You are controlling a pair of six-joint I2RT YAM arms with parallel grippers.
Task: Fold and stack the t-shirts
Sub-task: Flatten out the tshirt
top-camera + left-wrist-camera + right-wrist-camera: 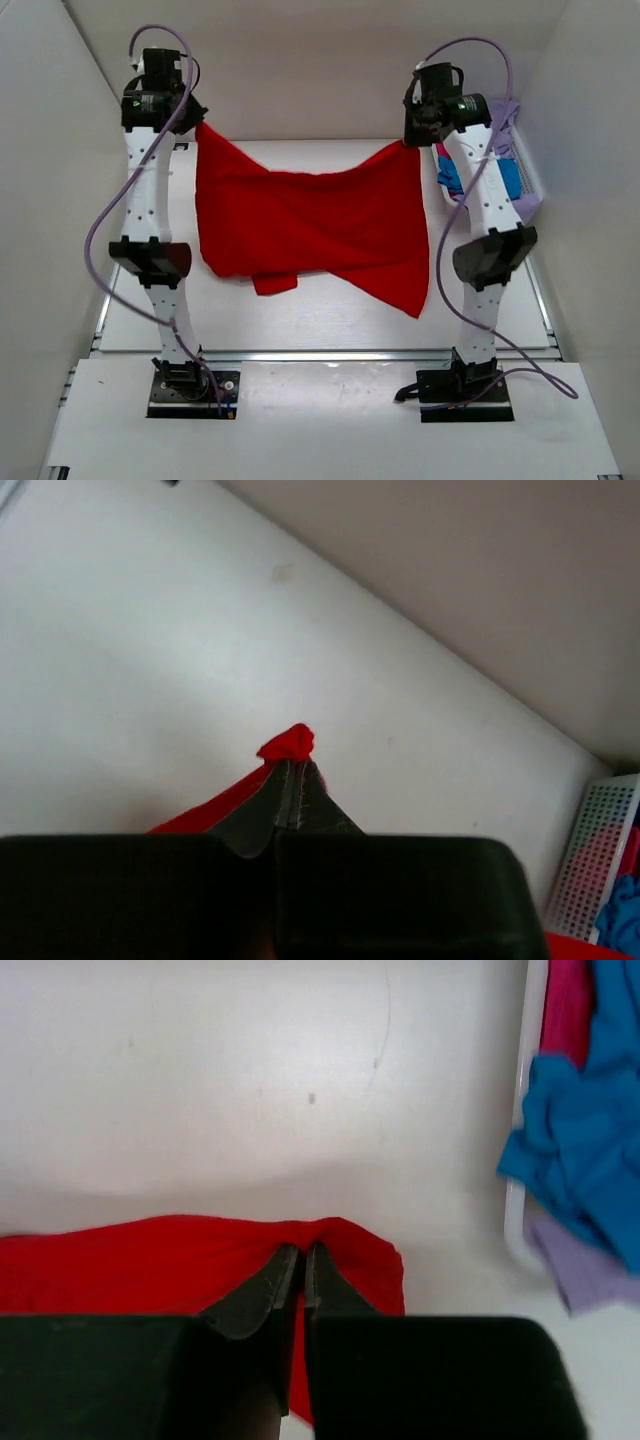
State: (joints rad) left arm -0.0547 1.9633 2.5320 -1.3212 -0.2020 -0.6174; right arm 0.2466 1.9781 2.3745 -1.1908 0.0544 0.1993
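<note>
The red t-shirt's lower edge (318, 272) hangs crooked, so my left gripper and my right gripper should lift the t-shirt high and swing it toward the back wall (310, 75).
A bright red t-shirt (310, 225) hangs stretched between my two grippers above the white table, its lower edge drooping toward the near side. My left gripper (197, 122) is shut on the shirt's left upper corner; a red tuft (288, 744) pokes out past the closed fingertips (296, 765). My right gripper (413, 142) is shut on the right upper corner; in the right wrist view the red cloth (150, 1260) bunches around the tips (302, 1250). Blue (580, 1150) and lavender (590, 1270) shirts lie in the basket at the right.
A white slatted basket (528, 185) stands at the far right of the table, holding blue, lavender and pink cloth; it also shows in the left wrist view (600, 850). White enclosure walls stand at the back and both sides.
</note>
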